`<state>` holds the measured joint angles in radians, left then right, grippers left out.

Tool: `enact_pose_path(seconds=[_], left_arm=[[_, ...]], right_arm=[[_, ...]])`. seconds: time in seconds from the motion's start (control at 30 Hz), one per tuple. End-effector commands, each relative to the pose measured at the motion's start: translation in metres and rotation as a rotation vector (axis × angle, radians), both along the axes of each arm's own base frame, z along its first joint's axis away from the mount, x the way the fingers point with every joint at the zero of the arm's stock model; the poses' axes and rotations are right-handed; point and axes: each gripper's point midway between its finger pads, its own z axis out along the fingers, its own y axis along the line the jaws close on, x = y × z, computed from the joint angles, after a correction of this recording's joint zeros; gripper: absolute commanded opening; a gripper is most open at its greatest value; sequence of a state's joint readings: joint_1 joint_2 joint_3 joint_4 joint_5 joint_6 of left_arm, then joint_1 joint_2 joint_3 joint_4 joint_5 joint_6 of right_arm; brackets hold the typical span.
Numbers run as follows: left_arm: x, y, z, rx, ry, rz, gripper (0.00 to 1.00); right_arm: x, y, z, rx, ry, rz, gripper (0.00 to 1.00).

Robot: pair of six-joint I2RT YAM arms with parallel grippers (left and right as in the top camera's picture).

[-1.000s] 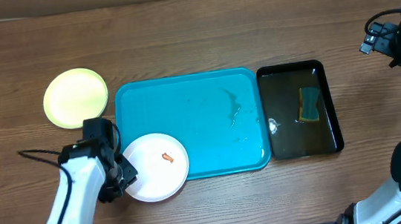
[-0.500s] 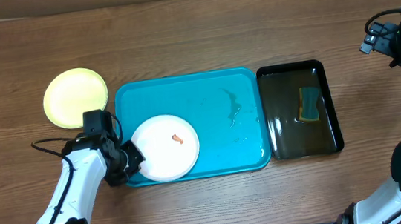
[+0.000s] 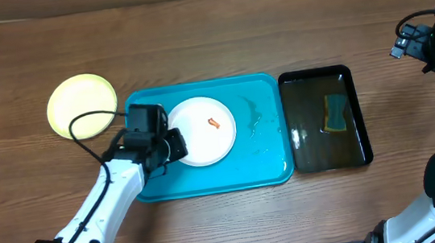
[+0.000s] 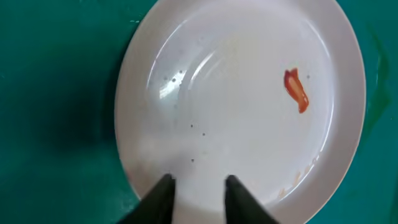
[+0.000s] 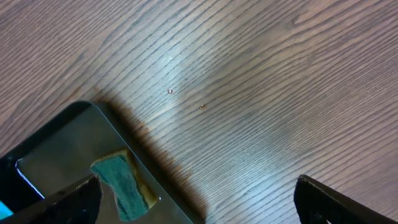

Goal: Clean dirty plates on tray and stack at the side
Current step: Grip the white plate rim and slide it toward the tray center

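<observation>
Next, I open both fingers of my left gripper and put them on either side of the plate's rim (image 4: 127,158) before wiping, because they are over the white plate's face (image 4: 199,169) now.
A white plate (image 3: 202,131) with an orange smear (image 3: 214,123) lies on the left half of the turquoise tray (image 3: 263,169). My left gripper (image 3: 173,145) is just above the plate's left rim, its jaws narrowly apart and no longer gripping it. In the left wrist view the plate (image 4: 242,93) fills the frame over the tray (image 4: 50,93), with my gripper (image 4: 199,186) above its near rim. A pale yellow-green plate (image 3: 81,106) sits on the table left of the tray. A second white plate is not in view. My right gripper (image 3: 407,41) hangs open and empty at the far right (image 5: 196,193).
A black tray (image 3: 363,155) holding water and a green-and-yellow sponge (image 3: 334,113) stands right of the turquoise tray. The sponge (image 5: 124,180) and black tray (image 5: 62,143) show in the right wrist view. Wet streaks mark the turquoise tray's right half.
My left gripper has carried the white plate up and to the right, from the tray's front left corner onto the tray. The right arm has not moved.
</observation>
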<state>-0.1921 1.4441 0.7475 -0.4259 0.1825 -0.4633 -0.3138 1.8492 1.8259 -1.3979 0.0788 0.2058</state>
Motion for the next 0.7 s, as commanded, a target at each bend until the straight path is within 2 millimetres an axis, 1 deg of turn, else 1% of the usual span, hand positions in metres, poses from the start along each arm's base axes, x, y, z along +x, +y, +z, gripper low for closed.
enact_pose_path(seconds=[0.0,0.03,0.07,0.2,0.3,0.4,0.47,0.53,0.6,0.67], left_arm=[[-0.001,0.007,-0.004,0.102,-0.001,-0.001,0.45],[-0.003,0.009,-0.005,0.114,0.007,0.002,0.49],[-0.005,0.010,-0.006,0.120,0.016,0.003,0.50],[-0.014,0.017,-0.010,0.153,0.056,0.017,0.47],[-0.017,0.020,-0.012,0.167,0.068,0.019,0.44],[-0.016,0.021,-0.012,0.174,0.065,0.022,0.39],[-0.014,0.027,-0.012,0.204,0.059,0.035,0.38],[-0.013,0.036,-0.014,0.253,0.055,0.060,0.35],[-0.012,0.040,-0.018,0.271,0.062,0.085,0.34],[-0.008,0.037,-0.022,0.263,0.059,0.082,0.34]], right_arm=[[0.002,-0.002,0.007,-0.013,-0.022,-0.007,1.00],[0.002,-0.002,0.007,-0.013,-0.022,-0.007,1.00],[0.002,-0.002,0.007,-0.013,-0.022,-0.007,1.00],[0.002,-0.002,0.007,-0.013,-0.022,-0.007,1.00],[0.002,-0.002,0.007,-0.013,-0.022,-0.007,1.00],[0.002,-0.002,0.007,-0.013,-0.022,-0.007,1.00],[0.003,-0.003,0.007,-0.015,-0.027,-0.007,1.00],[0.005,-0.003,0.008,-0.017,-0.035,-0.007,1.00],[0.007,-0.004,0.008,-0.019,-0.041,-0.007,1.00],[0.014,-0.004,0.010,-0.014,-0.075,-0.004,1.00]])
